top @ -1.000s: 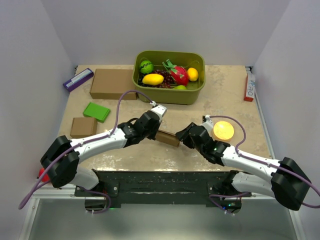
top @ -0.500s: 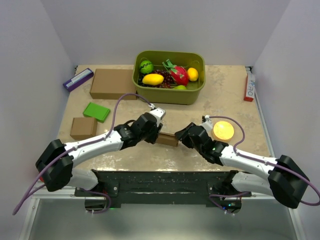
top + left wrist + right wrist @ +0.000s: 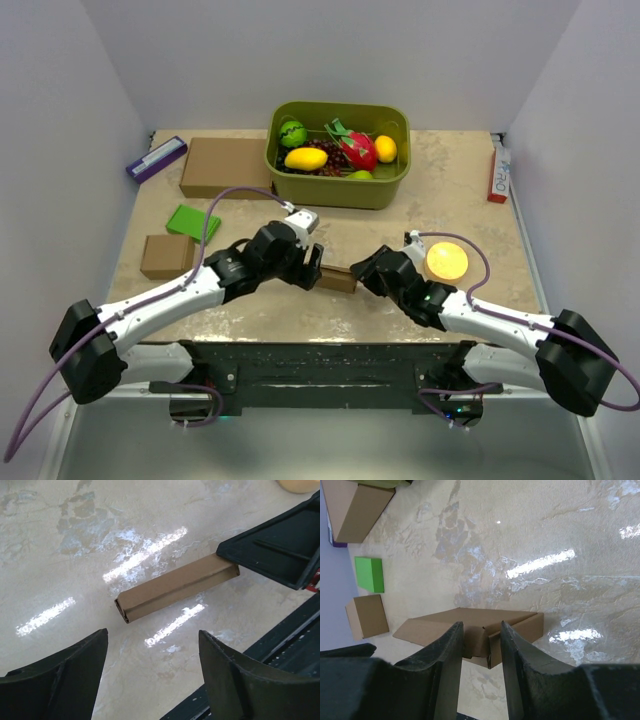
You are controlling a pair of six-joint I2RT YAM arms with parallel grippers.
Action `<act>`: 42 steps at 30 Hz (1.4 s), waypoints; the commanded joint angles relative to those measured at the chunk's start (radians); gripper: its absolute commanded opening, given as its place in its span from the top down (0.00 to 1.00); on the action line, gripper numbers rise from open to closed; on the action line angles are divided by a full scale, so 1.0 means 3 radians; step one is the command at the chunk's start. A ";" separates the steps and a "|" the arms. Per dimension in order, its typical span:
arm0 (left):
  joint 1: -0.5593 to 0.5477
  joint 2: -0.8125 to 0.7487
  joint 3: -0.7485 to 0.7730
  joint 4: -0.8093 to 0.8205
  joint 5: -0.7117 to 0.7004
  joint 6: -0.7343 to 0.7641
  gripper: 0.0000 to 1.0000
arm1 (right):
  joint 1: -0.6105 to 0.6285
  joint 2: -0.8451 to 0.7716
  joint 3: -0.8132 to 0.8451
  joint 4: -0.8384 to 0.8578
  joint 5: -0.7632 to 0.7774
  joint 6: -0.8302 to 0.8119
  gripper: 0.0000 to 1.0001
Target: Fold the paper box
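I should back my left gripper off, swing it low and close it face-on on that end [image 3: 125, 613], because the paper box's near end [image 3: 123, 612] gapes below my steep left gripper.
The paper box [image 3: 337, 279] is a small, flat brown carton lying near the table's front edge between my two arms. In the left wrist view the paper box [image 3: 170, 587] lies slantwise ahead of me. My left gripper [image 3: 152, 635] is open and empty, a short way back from the box's near end. In the top view my left gripper [image 3: 312, 263] sits just left of the box. My right gripper [image 3: 481, 627] is shut on the other end of the paper box [image 3: 470, 622], one finger on each side. From above, my right gripper [image 3: 362, 272] is at the box's right end.
A green bin [image 3: 385, 190] of toy fruit stands at the back. A large brown carton [image 3: 228, 167], a purple box [image 3: 156, 158], a green block [image 3: 194, 223] and a small squarish carton [image 3: 167, 254] lie at the left. A yellow-orange flat-topped cylinder [image 3: 447, 261] sits beside my right arm.
My left gripper has opened, let go of the paper box's left end and drawn back to the left. The right gripper has stayed on the box's other end.
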State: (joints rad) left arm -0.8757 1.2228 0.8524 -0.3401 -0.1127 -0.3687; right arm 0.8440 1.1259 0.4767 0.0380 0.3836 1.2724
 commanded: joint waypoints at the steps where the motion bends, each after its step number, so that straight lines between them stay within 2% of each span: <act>1: 0.0372 -0.0067 -0.0054 0.0207 0.0522 -0.0284 0.23 | 0.0014 0.0077 0.0027 -0.0213 0.0122 -0.0043 0.63; 3: 0.0591 -0.0032 -0.0121 0.0458 0.0850 -0.0412 0.24 | 0.0014 0.0072 0.0027 -0.0213 0.0122 -0.0048 0.64; 10: 0.0848 0.0214 -0.0172 0.0883 0.1112 -0.0637 0.26 | 0.0019 0.0056 0.0032 -0.0219 0.0128 -0.0059 0.64; 21: 0.0981 0.0265 -0.0525 0.1082 0.1148 -0.0801 0.30 | 0.0019 0.0067 0.0027 -0.0224 0.0128 -0.0064 0.64; 29: 0.1027 0.0204 -0.0745 0.1440 0.1168 -0.0980 0.36 | 0.0019 0.0072 0.0022 -0.0219 0.0122 -0.0074 0.64; 42: 0.1196 0.0209 -0.0801 0.1624 0.1352 -0.1103 0.34 | 0.0019 0.0067 0.0017 -0.0219 0.0117 -0.0084 0.64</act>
State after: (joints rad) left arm -0.5365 1.2808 0.6254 0.0929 0.2527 -0.6807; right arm 0.8440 1.1259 0.4767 0.0357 0.3866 1.2690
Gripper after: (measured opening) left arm 0.668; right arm 0.364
